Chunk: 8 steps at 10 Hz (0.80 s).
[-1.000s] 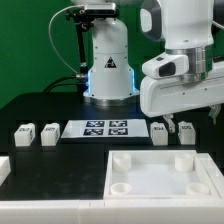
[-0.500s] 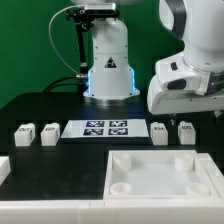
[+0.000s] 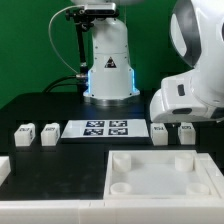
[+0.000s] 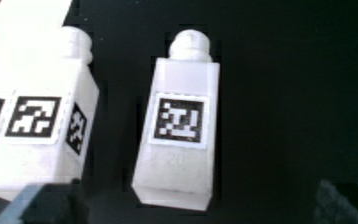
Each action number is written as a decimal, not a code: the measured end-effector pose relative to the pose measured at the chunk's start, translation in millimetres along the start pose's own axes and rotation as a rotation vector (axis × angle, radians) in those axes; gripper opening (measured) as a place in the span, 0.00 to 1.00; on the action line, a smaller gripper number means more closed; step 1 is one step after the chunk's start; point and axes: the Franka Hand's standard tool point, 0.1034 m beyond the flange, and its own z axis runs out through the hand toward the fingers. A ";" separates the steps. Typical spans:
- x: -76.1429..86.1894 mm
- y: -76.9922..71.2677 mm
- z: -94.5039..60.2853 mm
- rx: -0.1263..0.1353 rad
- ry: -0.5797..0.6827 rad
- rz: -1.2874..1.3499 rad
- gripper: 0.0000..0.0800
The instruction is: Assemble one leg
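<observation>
My gripper will set the leg knob down, and the leg will stay upright because it ends in a narrow round knob like the tray's round corner sockets.
Four white legs with tags stand on the black table: two at the exterior view's left and two at its right. The arm's white wrist housing hangs just above the right pair and hides the fingers there. In the wrist view one leg lies centred under my gripper. A second leg lies beside it. The dark fingertips stand wide apart on either side of the centred leg and do not touch it. The gripper is open and empty.
The marker board lies between the two pairs of legs. The large white square tray-like piece with round corner sockets lies in front. The robot's base stands at the back. A white part sits at the left edge.
The arm has moved toward the exterior view's right and come down over the right pair of legs. The legs have not moved.
</observation>
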 end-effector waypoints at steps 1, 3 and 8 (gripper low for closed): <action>-0.1 0.8 8.0 0.000 -0.012 0.014 0.81; 1.4 0.1 29.4 -0.005 -0.055 0.059 0.81; 4.8 2.7 45.3 -0.001 -0.091 0.074 0.81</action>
